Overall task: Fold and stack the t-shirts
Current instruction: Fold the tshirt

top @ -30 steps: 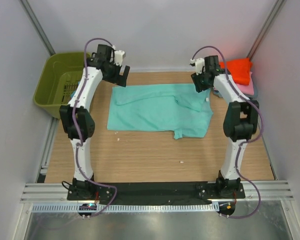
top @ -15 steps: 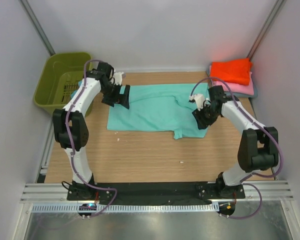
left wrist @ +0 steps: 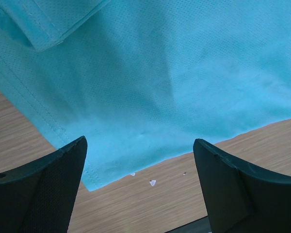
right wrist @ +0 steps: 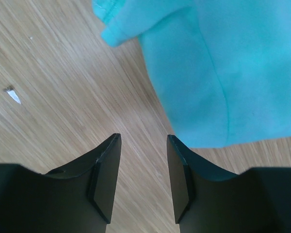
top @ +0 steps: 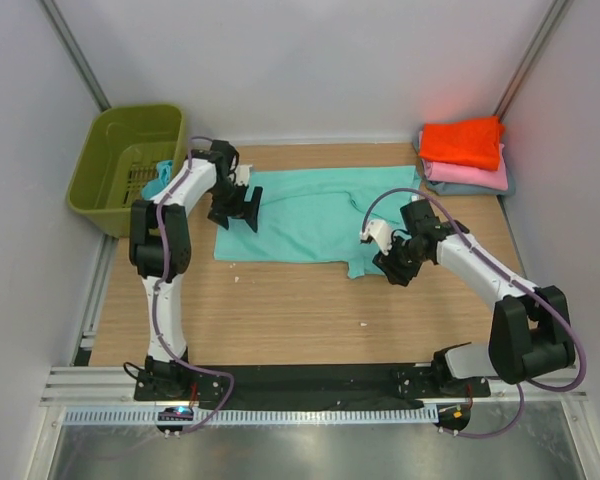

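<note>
The near sleeve [top: 362, 266] sticks out beyond the body of the teal t-shirt and is far from my left gripper, so my right gripper should grab the sleeve's end [right wrist: 200, 127] and fold it in.
A teal t-shirt [top: 310, 215] lies spread flat in the middle of the table. My left gripper [top: 238, 210] is open and empty, low over the shirt's left edge. In the left wrist view the shirt [left wrist: 150, 73] fills the top, its near-left corner lies between the wide-open fingers [left wrist: 43, 189], and the left gripper [left wrist: 140, 162] holds nothing. My right gripper [top: 390, 264] is open and empty at the shirt's near-right corner. In the right wrist view the right gripper [right wrist: 143, 145] is over bare wood, with the shirt [right wrist: 233, 73] just beyond the right finger. Folded orange [top: 463, 142], pink [top: 470, 174] and grey-blue [top: 508, 187] t-shirts are stacked at the back right.
An olive-green basket [top: 105, 150] stands off the table's back left corner, with a bit of teal cloth [top: 160, 172] at its right side. Small white scraps [left wrist: 153, 182] lie on the wood near the shirt's edge. Grey walls close in on the table at the back and sides.
Both arms have come down from the far edge of the shirt. The left gripper dropped to the shirt's left edge. The right gripper swung near and left to the near-right corner.
</note>
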You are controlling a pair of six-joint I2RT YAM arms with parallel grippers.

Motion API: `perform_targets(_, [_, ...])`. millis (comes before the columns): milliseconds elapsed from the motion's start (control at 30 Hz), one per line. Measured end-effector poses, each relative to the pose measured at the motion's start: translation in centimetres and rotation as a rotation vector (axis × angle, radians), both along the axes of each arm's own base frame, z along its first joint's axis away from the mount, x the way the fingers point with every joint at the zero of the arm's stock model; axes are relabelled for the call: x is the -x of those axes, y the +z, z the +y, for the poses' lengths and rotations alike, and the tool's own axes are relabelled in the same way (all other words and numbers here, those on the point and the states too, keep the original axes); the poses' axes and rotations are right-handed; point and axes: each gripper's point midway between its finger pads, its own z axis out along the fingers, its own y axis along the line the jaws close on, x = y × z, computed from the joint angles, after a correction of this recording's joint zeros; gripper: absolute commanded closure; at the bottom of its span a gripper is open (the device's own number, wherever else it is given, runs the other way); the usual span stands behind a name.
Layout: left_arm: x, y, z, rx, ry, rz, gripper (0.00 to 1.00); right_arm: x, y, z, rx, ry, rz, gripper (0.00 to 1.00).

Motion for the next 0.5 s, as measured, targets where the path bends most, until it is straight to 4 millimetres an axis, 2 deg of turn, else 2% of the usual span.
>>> perform_targets(133, [0.0, -0.6, 0.2, -0.016, 0.002, 0.009, 0.09, 0.3, -1.6, 1.4, -0.002, 0.049, -0.01, 0.52])
perform_targets(267, [0.0, -0.7, 0.4, -0.028, 0.004, 0.01, 0.1, 0.0, -3.2, 1.4, 0.027, 0.055, -0.009, 0.52])
perform_targets(500, [0.1, -2.0, 0.8, -0.051, 0.004, 0.034, 0.1, -2.5, -3.1, 1.1, 0.062, 0.033, -0.105, 0.54])
